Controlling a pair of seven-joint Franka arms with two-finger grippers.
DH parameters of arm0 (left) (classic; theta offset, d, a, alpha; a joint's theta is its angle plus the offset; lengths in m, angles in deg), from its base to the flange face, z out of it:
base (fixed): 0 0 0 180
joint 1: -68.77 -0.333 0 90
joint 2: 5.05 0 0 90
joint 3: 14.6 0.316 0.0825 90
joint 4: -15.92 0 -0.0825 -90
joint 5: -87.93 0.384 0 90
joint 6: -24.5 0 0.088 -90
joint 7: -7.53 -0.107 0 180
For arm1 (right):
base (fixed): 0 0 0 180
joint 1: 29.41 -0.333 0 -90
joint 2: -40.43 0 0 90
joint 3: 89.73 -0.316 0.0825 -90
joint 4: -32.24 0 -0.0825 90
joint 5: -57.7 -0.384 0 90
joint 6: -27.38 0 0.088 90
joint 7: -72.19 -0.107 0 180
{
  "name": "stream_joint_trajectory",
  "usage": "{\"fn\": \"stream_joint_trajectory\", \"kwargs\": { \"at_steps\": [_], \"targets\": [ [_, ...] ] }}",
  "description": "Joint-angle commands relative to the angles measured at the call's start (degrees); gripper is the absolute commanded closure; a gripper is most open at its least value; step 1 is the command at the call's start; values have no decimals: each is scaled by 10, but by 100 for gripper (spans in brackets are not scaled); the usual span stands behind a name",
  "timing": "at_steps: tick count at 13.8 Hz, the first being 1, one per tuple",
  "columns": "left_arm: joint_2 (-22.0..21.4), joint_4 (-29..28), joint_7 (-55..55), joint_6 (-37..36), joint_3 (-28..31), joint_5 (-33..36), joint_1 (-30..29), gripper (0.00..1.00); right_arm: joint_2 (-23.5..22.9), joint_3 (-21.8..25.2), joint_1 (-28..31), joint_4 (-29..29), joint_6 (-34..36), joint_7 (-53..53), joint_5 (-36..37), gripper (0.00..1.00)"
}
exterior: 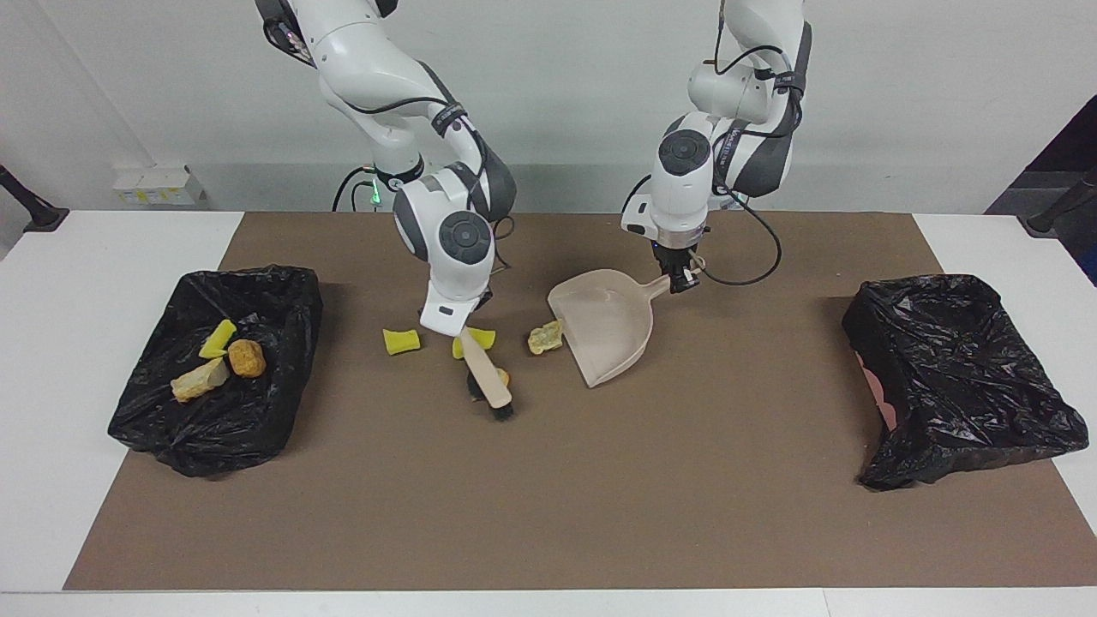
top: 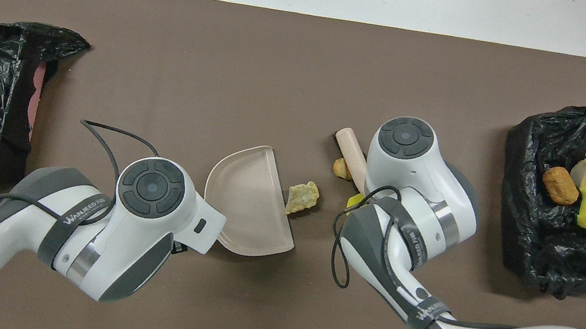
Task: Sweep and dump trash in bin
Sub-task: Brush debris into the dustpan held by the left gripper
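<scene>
A yellow piece (exterior: 401,341) is behind the brush, away from the dustpan. Next, my right gripper should sweep the two brown food pieces into the dustpan, and only then will it move the brush back past that yellow piece to sweep it in.
My right gripper (exterior: 465,330) is shut on the beige-handled brush (exterior: 487,377), whose bristles (exterior: 501,413) rest on the mat. A tan chunk (exterior: 503,375) lies against the brush; it also shows in the overhead view (top: 340,168). One yellow sponge piece (exterior: 482,338) lies partly under the gripper. Another yellow piece (exterior: 401,341) lies apart, toward the right arm's end. A pale chunk (exterior: 545,337) touches the lip of the beige dustpan (exterior: 608,326). My left gripper (exterior: 683,278) is shut on the dustpan's handle.
A black-lined bin (exterior: 257,411) at the right arm's end holds three scraps: yellow (exterior: 218,338), brown (exterior: 247,358) and tan (exterior: 199,379). A second black-lined bin (exterior: 960,368) stands at the left arm's end. A brown mat (exterior: 600,497) covers the table.
</scene>
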Motion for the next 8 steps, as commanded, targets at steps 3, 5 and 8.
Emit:
{"fn": "stream_joint_trajectory", "kwargs": {
  "at_steps": [3, 5, 8],
  "targets": [
    [-19, -24, 15, 17, 2, 11, 7, 100, 12, -59, 6, -28, -28, 1, -103, 100],
    [-19, -24, 15, 18, 2, 11, 5, 100, 11, -62, -6, -23, -40, 0, -166, 100],
    [-18, -24, 15, 21, 2, 11, 2, 100, 15, -62, 1, 2, -29, -14, -212, 100]
  ]
}}
